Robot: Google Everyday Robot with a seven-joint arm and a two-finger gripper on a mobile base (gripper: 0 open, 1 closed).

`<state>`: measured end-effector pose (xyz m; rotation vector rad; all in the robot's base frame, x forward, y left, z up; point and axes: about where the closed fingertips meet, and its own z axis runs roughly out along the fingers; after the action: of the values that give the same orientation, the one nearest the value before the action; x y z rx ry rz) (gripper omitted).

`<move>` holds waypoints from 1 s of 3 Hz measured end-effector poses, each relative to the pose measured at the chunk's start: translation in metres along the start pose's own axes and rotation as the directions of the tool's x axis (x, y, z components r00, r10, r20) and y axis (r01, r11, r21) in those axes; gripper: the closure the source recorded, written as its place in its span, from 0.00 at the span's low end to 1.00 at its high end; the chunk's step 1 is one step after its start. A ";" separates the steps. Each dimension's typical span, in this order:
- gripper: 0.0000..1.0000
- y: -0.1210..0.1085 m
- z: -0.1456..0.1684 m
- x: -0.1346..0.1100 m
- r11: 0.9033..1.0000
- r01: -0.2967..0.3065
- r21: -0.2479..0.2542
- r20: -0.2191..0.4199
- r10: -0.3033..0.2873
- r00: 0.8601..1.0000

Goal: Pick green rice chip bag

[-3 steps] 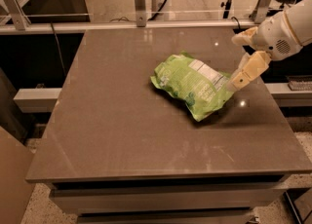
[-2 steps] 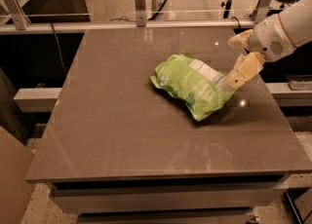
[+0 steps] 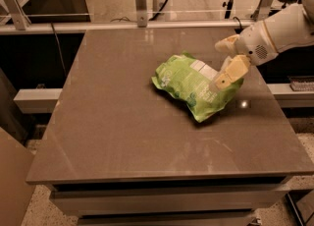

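My gripper will make the green rice chip bag buckle around it with both ends drooping when I lift, since crinkles run across the wrapper.
The green rice chip bag lies on its side right of the middle of the brown table. It is crinkled and lime green, with a white label panel facing up. My gripper comes in from the right on a white arm and sits over the bag's right end. It is open. One tan finger lies over the bag's right edge, and the other is behind it, above the table. The bag rests on the table, not lifted.
A metal rail with posts runs along the table's far edge. A lower shelf sticks out on the left. A ledge with a small dark tray is on the right. The table's front edge is near the bottom.
My gripper has moved left, from just off the bag's right end to over it. The bag has not moved.
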<state>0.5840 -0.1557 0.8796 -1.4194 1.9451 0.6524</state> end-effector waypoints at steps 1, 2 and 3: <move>0.00 -0.002 0.025 -0.004 0.998 -0.027 -0.061 0.070 0.031 0.997; 0.16 -0.004 0.051 -0.006 0.988 -0.061 -0.144 0.141 0.081 0.987; 0.39 -0.001 0.067 -0.013 0.982 -0.059 -0.178 0.158 0.088 0.983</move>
<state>0.6010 -0.1001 0.8443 -1.3527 1.8533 0.9637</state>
